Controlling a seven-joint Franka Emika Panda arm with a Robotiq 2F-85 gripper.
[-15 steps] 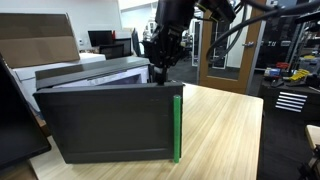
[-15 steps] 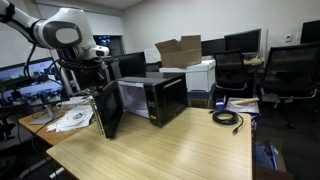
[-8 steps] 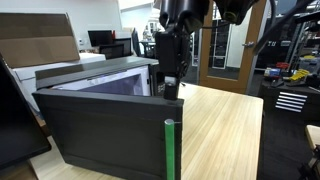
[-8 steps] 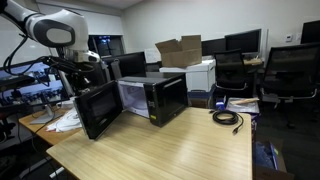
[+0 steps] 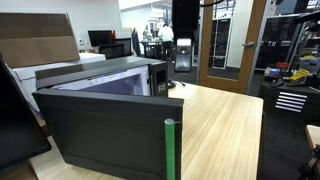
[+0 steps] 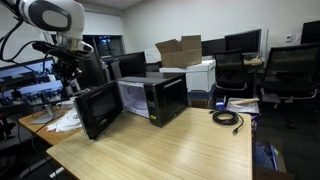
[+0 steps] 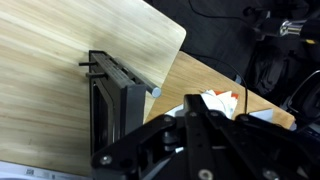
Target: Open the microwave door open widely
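The microwave door can swing wider, but the robot's gripper hangs beside the door's outer side (image 5: 105, 130), so next the gripper goes across to the door's inner side (image 6: 102, 108) and pushes from there.
The dark microwave (image 5: 100, 72) stands on the wooden table, and it also shows in an exterior view (image 6: 160, 98). Its door (image 5: 100, 135) is swung wide open, with the green strip (image 5: 169, 150) on its free edge. The open door also shows in an exterior view (image 6: 100, 108) and edge-on from above in the wrist view (image 7: 110, 100). My gripper (image 5: 183, 60) hangs above and behind the door, apart from it. It sits up and to the door's left in an exterior view (image 6: 68, 72). Its fingers (image 7: 195, 118) look shut and hold nothing.
A cardboard box (image 6: 180, 50) and a white box (image 6: 203, 72) stand behind the microwave. A black cable (image 6: 227, 117) lies on the table (image 6: 170, 145). Papers (image 6: 65, 120) lie past the door. Office chairs (image 6: 285, 70) stand at the side.
The door swung from half open to wide open. My gripper then lifted up and away from the door's edge.
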